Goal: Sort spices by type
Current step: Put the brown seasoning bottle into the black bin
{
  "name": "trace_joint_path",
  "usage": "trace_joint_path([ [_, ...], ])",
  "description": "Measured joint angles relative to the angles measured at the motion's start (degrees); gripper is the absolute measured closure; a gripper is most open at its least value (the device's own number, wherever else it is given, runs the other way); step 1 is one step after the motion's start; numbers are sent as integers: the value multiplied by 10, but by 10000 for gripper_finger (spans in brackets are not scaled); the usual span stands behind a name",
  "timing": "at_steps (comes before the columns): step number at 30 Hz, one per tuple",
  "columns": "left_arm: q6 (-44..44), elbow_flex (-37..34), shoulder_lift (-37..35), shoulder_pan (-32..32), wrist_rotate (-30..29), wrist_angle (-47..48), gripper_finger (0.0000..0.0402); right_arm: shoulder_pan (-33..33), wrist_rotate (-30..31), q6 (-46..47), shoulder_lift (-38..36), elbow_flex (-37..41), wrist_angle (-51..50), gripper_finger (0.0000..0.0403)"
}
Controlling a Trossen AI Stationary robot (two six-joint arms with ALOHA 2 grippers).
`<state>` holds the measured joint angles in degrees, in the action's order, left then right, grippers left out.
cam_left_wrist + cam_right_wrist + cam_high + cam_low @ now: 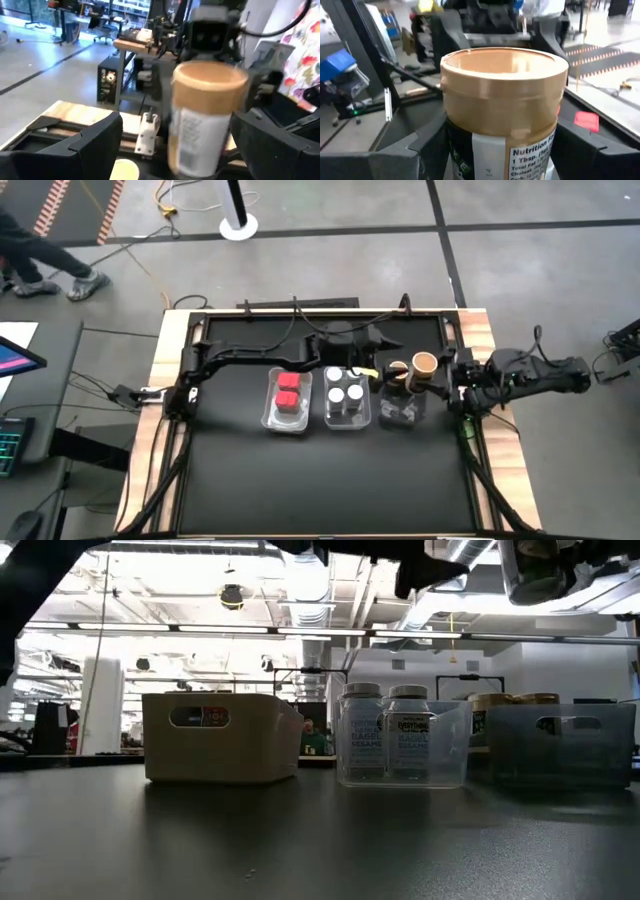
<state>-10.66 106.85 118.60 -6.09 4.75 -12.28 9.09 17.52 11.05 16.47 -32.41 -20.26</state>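
I should hold the tan-lidded jar (417,380) with my left gripper while my right gripper takes it again from above the lid (425,361), because my right gripper is pinching the jar from its side.
Three clear trays stand in a row at mid-table. The left tray (287,420) has red boxes (288,390), the middle tray (347,422) white-lidded jars (347,393), and the right tray (402,418) tan-lidded jars (535,698). A tan-lidded jar (425,364) hangs upright above the right tray's far end, with my right gripper (444,376) shut on it. My left gripper (385,372) reaches in from the left, open. Its fingers (100,137) face that jar (207,115) on either side. Whether they touch it, I cannot tell. My right gripper pinches the tan-lidded jar by its labelled body (465,152), just below the lid, between its two fingers. The fingers come level from the table's right side. The jar stands upright, lid up, lifted clear of the table and the tray.
Another tan lid (398,368) shows just left of the held jar, at the right tray's far end. Cables show at the table's far edge (320,315), and arm mounts at its left and right edges. A person's legs (45,265) pass on the floor at far left. The near half of the black mat (320,490) is bare.
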Motion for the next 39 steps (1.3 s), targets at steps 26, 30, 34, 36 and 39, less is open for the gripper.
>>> trace_joint_path([
  [26, 4, -1, 15, 23, -20, -12, 47, -2, 4, -81, 50, 17, 186, 91],
  [30, -10, -1, 15, 23, -19, -1, 47, -2, 4, -87, 66, 17, 214, 91],
  [34, -11, -1, 15, 26, -17, 0, 64, -2, 2, -87, 79, 17, 232, 91],
  [36, -12, -1, 15, 26, -6, 0, 81, -2, -1, -87, 86, 17, 242, 91],
  [39, -10, -1, 15, 27, -4, 1, 108, -2, -7, -83, 99, 17, 247, 91],
])
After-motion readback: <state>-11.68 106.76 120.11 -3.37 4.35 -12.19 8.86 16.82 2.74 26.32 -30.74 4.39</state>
